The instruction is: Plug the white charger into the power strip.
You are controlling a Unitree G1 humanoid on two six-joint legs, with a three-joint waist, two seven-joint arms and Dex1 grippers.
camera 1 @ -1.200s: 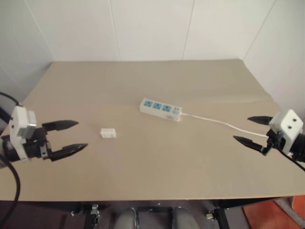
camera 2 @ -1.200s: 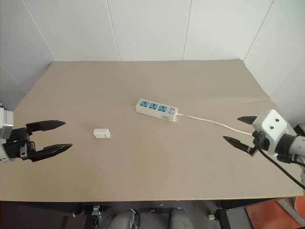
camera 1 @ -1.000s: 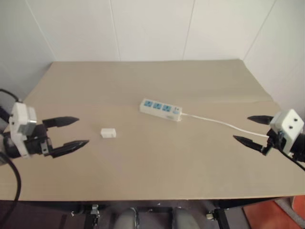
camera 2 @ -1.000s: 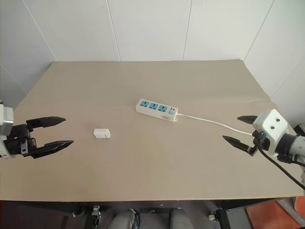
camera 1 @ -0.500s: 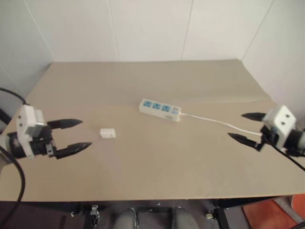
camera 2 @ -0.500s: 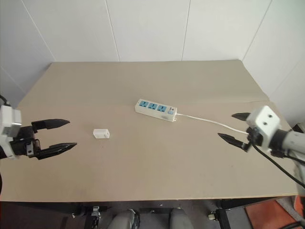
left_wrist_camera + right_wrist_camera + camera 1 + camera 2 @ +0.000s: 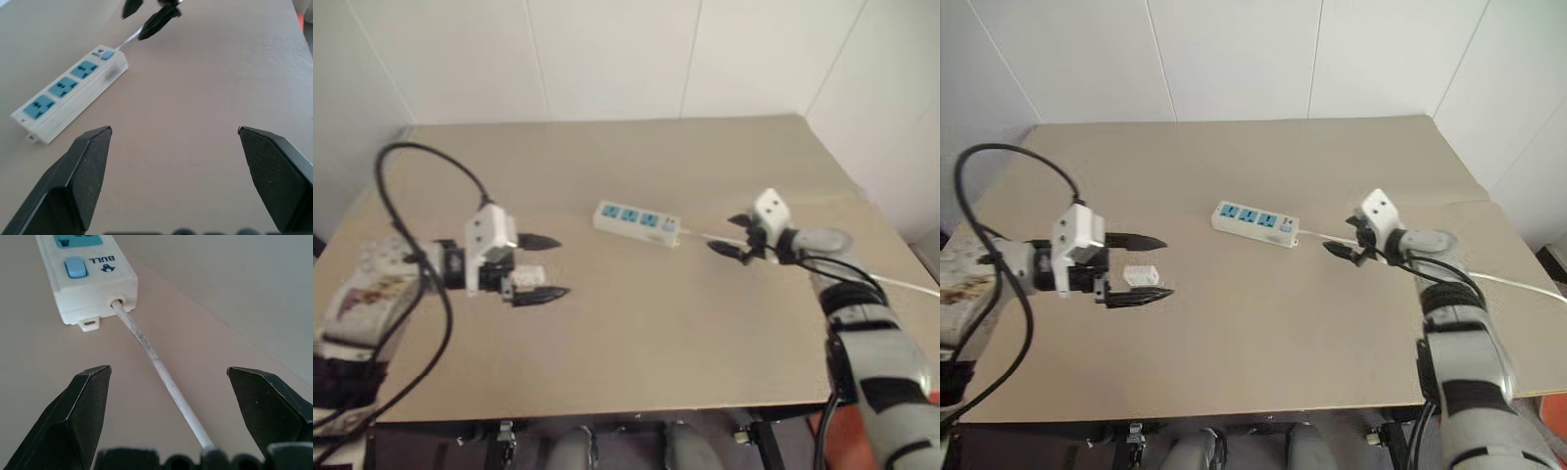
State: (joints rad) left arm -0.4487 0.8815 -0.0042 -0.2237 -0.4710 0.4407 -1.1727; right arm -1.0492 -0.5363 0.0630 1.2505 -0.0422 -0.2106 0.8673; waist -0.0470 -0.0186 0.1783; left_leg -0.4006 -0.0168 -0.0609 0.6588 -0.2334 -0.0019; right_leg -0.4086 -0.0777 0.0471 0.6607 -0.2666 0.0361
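Observation:
The white cord runs into the power strip's switch end (image 7: pixel 670 230), so the cord (image 7: pixel 707 235) will trail along when I pull the power strip nearer.
The white charger (image 7: pixel 1141 275) lies flat on the tan table (image 7: pixel 1234 352), left of centre. My left gripper (image 7: pixel 1163 266) is open and points right, and the charger shows below its two black fingers, near their base. The power strip (image 7: pixel 1255 222), with three blue sockets, lies mid-table. My right gripper (image 7: pixel 1340 235) is open just past the strip's switch end (image 7: pixel 93 279), its fingers on either side of the thin white cord (image 7: pixel 156 362) and holding nothing. The left wrist view has the strip (image 7: pixel 68 93) ahead.
The cord (image 7: pixel 1518 284) trails right across the table to its right edge. A black cable (image 7: pixel 421 166) loops over my left arm. White walls stand behind the table's far edge.
My left gripper has moved right and is now above the charger, with nothing between its fingers. My right gripper has swung in to the left, up to the cord at the strip's end. Both stayed open.

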